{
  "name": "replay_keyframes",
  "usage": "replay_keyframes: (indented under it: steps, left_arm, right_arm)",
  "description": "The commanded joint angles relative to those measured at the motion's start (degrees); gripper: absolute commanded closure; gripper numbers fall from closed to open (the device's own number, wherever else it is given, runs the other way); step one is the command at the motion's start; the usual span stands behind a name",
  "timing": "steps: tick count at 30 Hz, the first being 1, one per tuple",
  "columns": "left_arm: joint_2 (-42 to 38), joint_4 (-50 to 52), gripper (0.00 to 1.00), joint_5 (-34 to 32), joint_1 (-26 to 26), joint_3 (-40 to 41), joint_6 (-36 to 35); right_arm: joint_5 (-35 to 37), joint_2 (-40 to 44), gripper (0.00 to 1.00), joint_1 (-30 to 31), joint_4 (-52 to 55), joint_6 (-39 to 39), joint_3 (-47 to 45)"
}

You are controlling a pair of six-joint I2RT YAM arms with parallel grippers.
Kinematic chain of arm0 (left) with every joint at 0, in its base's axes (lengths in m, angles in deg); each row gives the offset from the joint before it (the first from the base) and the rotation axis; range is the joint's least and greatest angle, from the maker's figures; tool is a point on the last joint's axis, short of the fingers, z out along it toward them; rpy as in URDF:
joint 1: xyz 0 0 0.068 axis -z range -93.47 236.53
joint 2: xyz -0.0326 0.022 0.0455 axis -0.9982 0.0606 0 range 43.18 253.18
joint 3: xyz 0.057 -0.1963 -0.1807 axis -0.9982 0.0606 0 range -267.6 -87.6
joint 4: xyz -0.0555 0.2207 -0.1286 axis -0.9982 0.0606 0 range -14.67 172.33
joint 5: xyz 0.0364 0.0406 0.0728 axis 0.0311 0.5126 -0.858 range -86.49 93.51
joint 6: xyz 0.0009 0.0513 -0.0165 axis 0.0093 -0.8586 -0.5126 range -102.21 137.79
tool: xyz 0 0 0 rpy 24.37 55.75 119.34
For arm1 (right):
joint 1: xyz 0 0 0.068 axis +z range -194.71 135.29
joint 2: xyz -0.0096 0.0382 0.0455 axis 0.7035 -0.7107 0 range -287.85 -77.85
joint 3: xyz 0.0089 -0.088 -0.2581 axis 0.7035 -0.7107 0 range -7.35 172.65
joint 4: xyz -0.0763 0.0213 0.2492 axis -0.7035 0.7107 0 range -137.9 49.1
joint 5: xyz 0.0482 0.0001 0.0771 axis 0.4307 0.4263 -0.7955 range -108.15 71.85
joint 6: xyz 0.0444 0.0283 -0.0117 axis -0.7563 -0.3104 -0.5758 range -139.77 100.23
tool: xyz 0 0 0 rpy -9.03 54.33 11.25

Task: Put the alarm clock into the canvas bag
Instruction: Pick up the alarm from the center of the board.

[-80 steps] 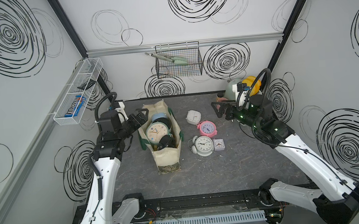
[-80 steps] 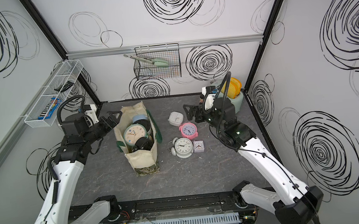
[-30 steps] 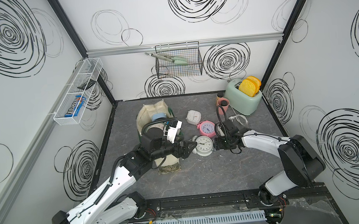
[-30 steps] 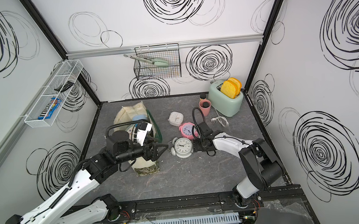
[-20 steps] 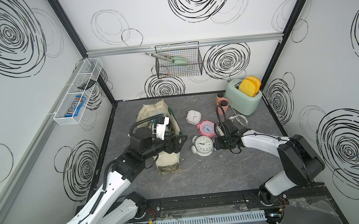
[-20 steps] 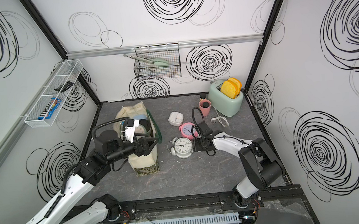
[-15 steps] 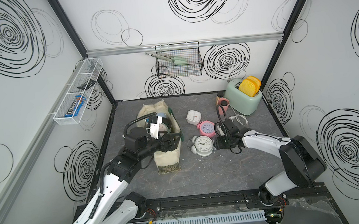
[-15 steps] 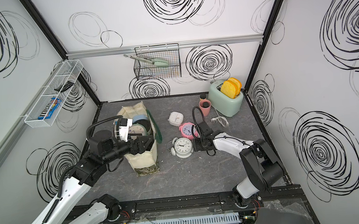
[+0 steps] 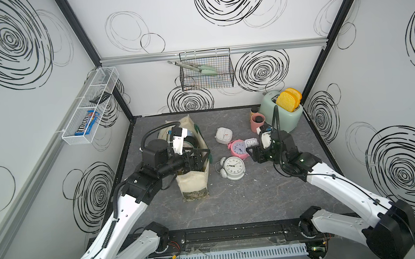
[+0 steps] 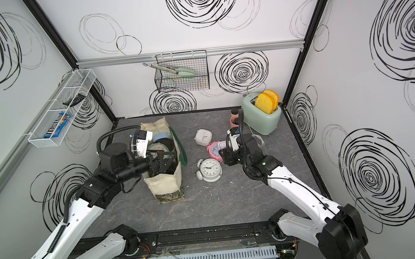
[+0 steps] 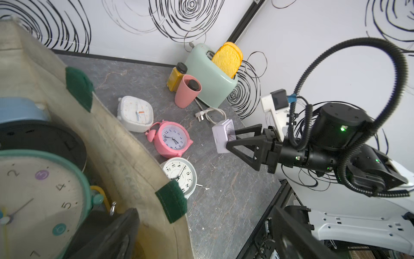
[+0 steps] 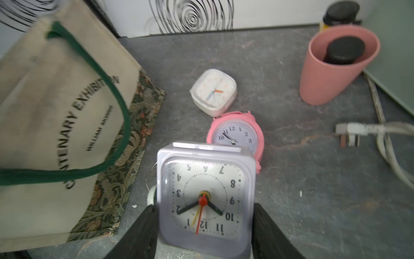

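The alarm clock will stop on top and stay standing up when I lower it in, because the black clock (image 11: 43, 140) is lying across the canvas bag.
My right gripper (image 12: 205, 226) is shut on the alarm clock (image 12: 206, 197), a small square lilac one. Its black fingers (image 12: 143, 228) press both sides. In both top views the alarm clock (image 9: 250, 142) (image 10: 222, 144) hangs above the table, right of the pink clock. The left wrist view also shows the right gripper (image 11: 231, 139) holding it. The canvas bag (image 9: 193, 185) (image 10: 165, 185) (image 12: 44, 112) stands at the left, cream with green handles. It holds a teal clock (image 11: 40, 201) and others. My left gripper (image 9: 202, 156) (image 10: 170, 159) is open over the bag's mouth near its right rim.
On the table lie a white square clock (image 9: 223, 135), a pink clock (image 9: 237, 148) and a white twin-bell clock (image 9: 233, 167). A mint toaster (image 9: 280, 114), a pink cup (image 9: 257, 123) and a plug with cable (image 12: 351, 132) sit at the back right.
The right gripper closed on the small square clock and lifted it up off the table and toward the front. The left gripper drew back from right of the bag to over its mouth.
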Motion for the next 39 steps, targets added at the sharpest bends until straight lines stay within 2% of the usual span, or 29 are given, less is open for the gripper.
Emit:
replay_keyframes:
  steps: [1,4,8,14,20,28,37,39]
  left_arm:
    - [3.2,-0.1,0.04,3.4,0.3,-4.9,-1.2]
    - [6.4,1.9,0.04,4.5,1.7,-8.6,-4.0]
    - [10.8,7.3,0.0,2.5,4.3,-14.2,-7.9]
    - [15.3,11.5,0.1,3.7,7.8,-18.9,-10.3]
    - [17.7,13.7,0.15,3.6,10.9,-19.9,-10.4]
    - [18.9,14.3,0.32,2.0,12.1,-19.7,-8.6]
    - [19.4,14.2,0.6,3.2,12.0,-19.3,-6.6]
    - [19.8,14.6,0.65,2.7,11.9,-19.7,-6.1]
  right_arm:
    - [-1.8,3.6,0.62,4.1,-7.2,6.9,0.8]
    - [0.5,6.1,0.64,10.2,-11.1,12.6,0.5]
    - [1.9,7.0,0.65,15.7,-13.3,19.0,0.5]
    - [3.4,6.1,0.65,21.6,-15.1,25.9,0.7]
    - [6.0,5.1,0.66,24.6,-16.0,28.2,0.9]
    - [7.2,4.6,0.66,25.3,-16.2,28.7,0.7]
    - [6.6,4.4,0.66,25.3,-16.2,28.9,0.4]
    - [6.7,4.4,0.62,25.3,-15.9,28.6,0.6]
